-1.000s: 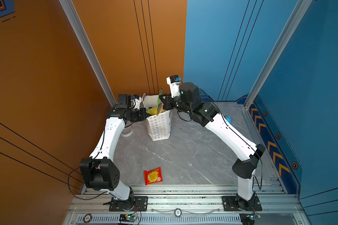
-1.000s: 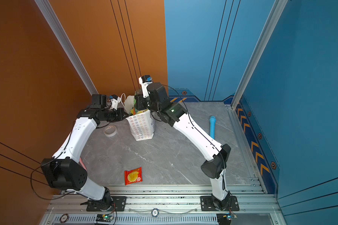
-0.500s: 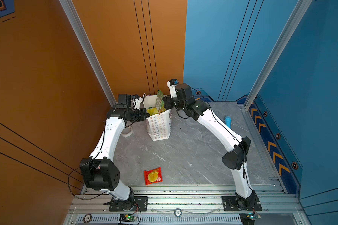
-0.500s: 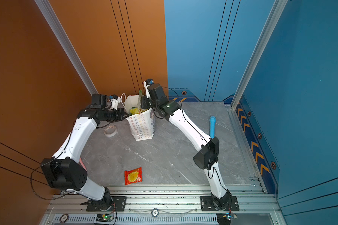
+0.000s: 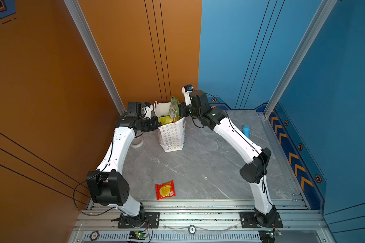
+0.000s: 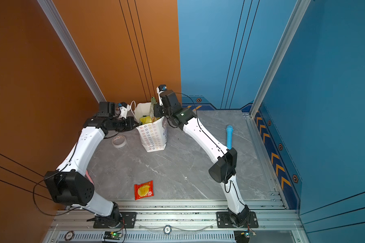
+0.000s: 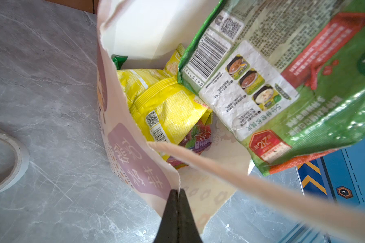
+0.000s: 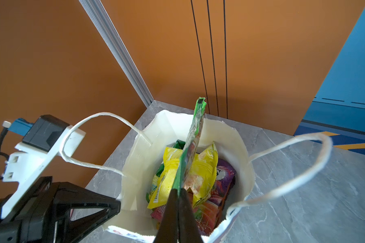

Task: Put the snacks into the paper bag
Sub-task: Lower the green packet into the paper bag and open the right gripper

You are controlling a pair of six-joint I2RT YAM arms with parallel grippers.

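Note:
Next, my right gripper moves the green pouch over the purple packet (image 8: 225, 174) and lowers it there, because the yellow packet (image 5: 165, 120) fills the middle of the bag under the pouch.
The white paper bag (image 5: 171, 135) (image 6: 154, 136) stands upright at the back of the table, its mouth wide. Inside lie a yellow packet (image 7: 167, 105) (image 8: 204, 168), a purple one (image 8: 223, 181) and others. My left gripper (image 7: 178, 192) is shut on the bag's rim corner (image 7: 173, 181). My right gripper (image 8: 179, 190) is shut on the edge of a green pouch (image 8: 195, 134) (image 7: 282, 80) (image 5: 174, 108), which hangs edge-up over the bag's mouth. A red snack packet (image 5: 165, 190) (image 6: 144, 189) lies flat near the table's front edge.
A roll of tape (image 6: 118, 141) (image 7: 4, 162) lies left of the bag, under my left arm. A blue stick (image 6: 229, 136) lies at the right. Orange and blue walls stand close behind the bag. The bag's cord handles (image 8: 282, 168) loop outward.
My right arm shifted its pose over the bag, still holding the green pouch above the opening. The left arm, the bag and the red packet stayed where they were.

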